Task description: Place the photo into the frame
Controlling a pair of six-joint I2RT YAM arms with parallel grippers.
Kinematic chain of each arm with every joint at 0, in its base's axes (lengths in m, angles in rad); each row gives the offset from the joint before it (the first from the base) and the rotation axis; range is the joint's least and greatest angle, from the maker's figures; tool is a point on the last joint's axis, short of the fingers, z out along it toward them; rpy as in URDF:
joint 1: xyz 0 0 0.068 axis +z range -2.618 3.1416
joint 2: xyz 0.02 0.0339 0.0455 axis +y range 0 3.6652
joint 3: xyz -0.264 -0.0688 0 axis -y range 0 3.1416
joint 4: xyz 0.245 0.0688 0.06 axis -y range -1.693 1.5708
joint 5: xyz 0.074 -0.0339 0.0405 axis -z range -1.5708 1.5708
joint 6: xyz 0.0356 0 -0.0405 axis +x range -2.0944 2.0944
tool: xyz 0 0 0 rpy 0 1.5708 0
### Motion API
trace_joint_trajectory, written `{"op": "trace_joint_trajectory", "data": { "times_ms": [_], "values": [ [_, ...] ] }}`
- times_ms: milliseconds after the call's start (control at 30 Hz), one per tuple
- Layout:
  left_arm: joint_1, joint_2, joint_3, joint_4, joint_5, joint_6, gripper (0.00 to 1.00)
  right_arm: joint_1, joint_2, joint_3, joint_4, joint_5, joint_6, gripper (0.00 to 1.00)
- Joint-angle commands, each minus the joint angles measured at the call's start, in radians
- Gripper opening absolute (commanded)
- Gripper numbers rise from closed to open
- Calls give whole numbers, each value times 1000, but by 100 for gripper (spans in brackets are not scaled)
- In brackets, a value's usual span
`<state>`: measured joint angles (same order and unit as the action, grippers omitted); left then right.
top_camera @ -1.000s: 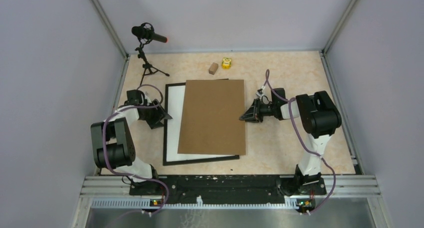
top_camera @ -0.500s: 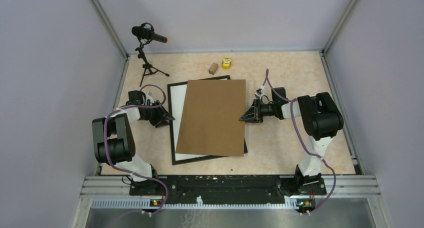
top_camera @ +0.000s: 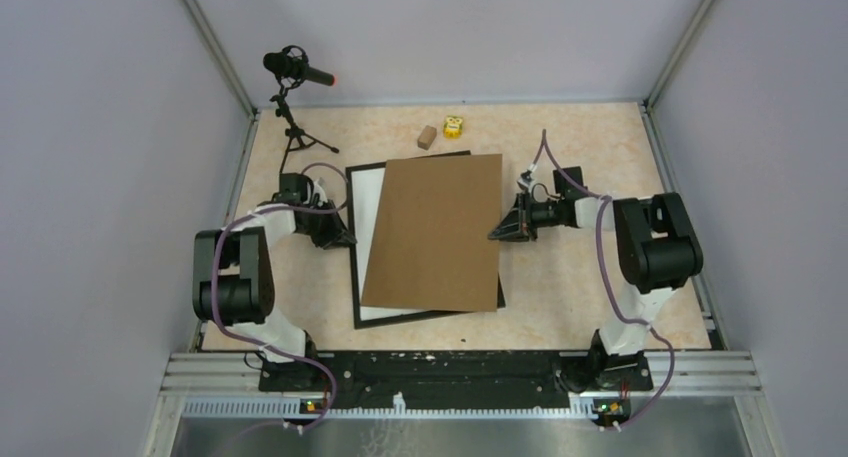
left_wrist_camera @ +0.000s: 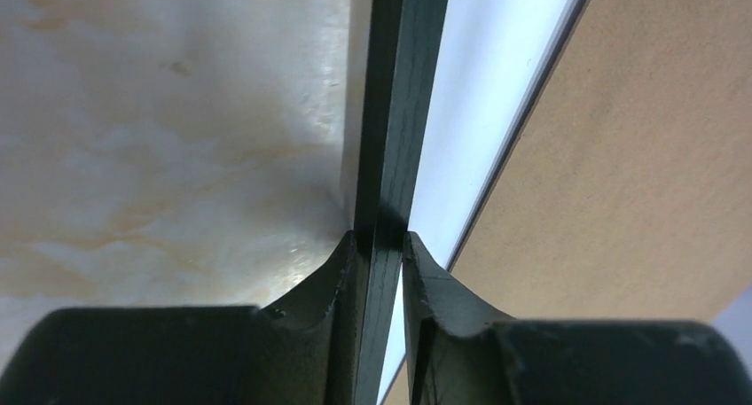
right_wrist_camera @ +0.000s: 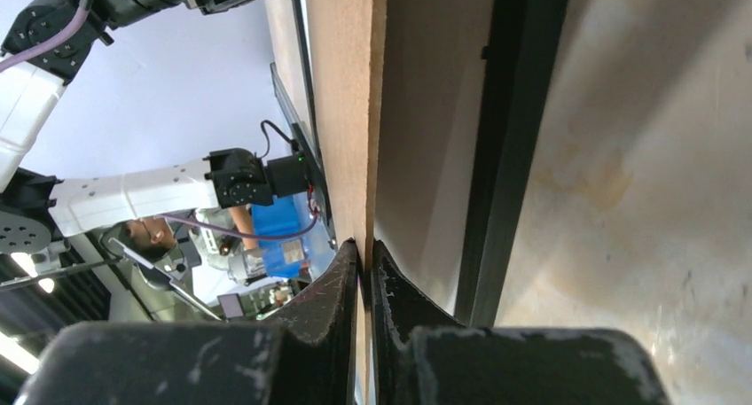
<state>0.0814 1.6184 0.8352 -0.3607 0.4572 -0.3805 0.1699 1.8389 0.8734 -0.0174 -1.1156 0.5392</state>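
Note:
I can see that the brown board lies crooked (top_camera: 379, 235) over the black frame, so I need to turn it with my right gripper and push it toward the frame's side at my left gripper (top_camera: 354, 265).
The black frame (top_camera: 354, 267) lies flat mid-table, turned slightly counterclockwise. Inside it the photo (top_camera: 366, 232) shows only its white side, as a strip along the left and bottom. A brown backing board (top_camera: 435, 232) covers the rest, and its right edge overhangs the frame. My left gripper (top_camera: 345, 239) is at the frame's left rail (left_wrist_camera: 395, 112), its jaws (left_wrist_camera: 379, 238) shut on that rail. My right gripper (top_camera: 497, 231) is shut on the board's right edge (right_wrist_camera: 350, 86), fingertips (right_wrist_camera: 364, 245) pinching it above the frame's right rail (right_wrist_camera: 510, 139).
A microphone on a small tripod (top_camera: 292, 77) stands at the back left. A small brown block (top_camera: 427, 136) and a yellow object (top_camera: 454, 127) sit near the back wall. Enclosure walls bound the table on three sides.
The frame, photo and board have slid to the right and turned slightly. Both grippers moved right with them. The left jaws have narrowed onto the frame's rail.

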Motion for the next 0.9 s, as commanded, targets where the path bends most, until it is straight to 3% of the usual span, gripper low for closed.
{"op": "trace_joint_trajectory", "data": {
  "times_ms": [0, 367, 500, 600, 667, 767, 867],
  "values": [
    [-68, 51, 27, -47, -57, 32, 23, -17, -138, -16, -88, -22, -73, 0],
    [-239, 29, 45, -97, -172, 72, 20, -76, -352, -114, -211, 37, -67, 0],
    [-262, 11, 41, -93, -160, 71, 20, -60, -393, -134, -49, 159, 87, 11],
    [-271, 6, 38, -91, -143, 71, 20, -24, -435, -179, 183, 237, 226, 36],
    [-274, 0, 37, -87, -131, 72, 20, -9, -462, -226, 339, 296, 319, 43],
    [-282, -9, 33, -83, -122, 76, 20, 11, -484, -304, 527, 398, 448, 44],
    [-282, -11, 37, -84, -117, 78, 20, 27, -476, -324, 588, 473, 494, 36]
  ]
}}
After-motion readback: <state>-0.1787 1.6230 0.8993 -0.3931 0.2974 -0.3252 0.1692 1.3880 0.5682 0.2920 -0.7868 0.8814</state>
